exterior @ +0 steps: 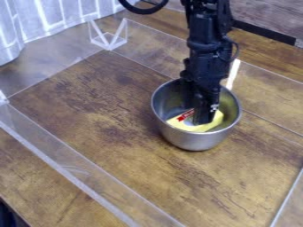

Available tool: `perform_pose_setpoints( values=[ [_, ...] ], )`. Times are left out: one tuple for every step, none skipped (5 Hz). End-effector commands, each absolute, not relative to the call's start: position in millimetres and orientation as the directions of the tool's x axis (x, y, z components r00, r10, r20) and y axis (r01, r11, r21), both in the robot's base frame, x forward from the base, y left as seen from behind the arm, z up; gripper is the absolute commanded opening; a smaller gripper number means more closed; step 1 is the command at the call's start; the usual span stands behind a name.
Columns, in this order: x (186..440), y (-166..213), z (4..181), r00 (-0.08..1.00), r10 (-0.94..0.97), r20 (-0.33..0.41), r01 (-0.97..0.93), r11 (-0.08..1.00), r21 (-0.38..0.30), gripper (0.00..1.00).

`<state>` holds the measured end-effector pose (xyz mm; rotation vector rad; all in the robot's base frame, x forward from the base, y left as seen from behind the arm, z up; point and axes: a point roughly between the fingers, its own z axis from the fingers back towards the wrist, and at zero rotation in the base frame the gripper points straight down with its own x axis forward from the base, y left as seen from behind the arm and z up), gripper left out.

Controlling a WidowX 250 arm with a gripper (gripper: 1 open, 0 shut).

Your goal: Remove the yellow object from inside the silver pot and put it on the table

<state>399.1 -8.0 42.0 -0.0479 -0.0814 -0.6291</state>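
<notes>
My gripper needs to lift clear because its fingers are too close together over the yellow object's middle [199, 122]. I should then open wide and come down around its sides [215, 119].
The silver pot [187, 139] stands on the dark wooden table [101, 102], right of centre. The yellow object [212, 123] lies inside it, its red-and-white label showing at the left end. My gripper [199, 112] points straight down into the pot, its black fingers low on either side of the yellow block. The fingers stand narrower than fully open. They hide the block's middle, so it is unclear whether they press on it.
Clear acrylic panels [66, 164] run along the table's near-left edge, and a small clear acrylic stand [109, 34] sits at the back left. A light curtain [48, 22] hangs behind it. Bare wood lies left of and in front of the pot.
</notes>
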Motion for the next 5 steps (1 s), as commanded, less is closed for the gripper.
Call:
perform_pose_setpoints(
  values=[
    [404.0,0.0,65.0,0.830,-0.539,0.144,0.543,0.840,0.009,0.00],
    [401.3,-0.1,82.1,0.857,-0.488,0.166,0.492,0.870,0.018,0.00],
    [401.1,-0.5,84.7,0.890,-0.419,0.180,0.424,0.906,0.015,1.00],
    [401.2,-1.6,88.5,0.916,-0.349,0.199,0.354,0.935,0.013,1.00],
    [401.2,-1.0,99.3,0.931,-0.288,0.224,0.292,0.956,0.015,0.00]
  ],
)
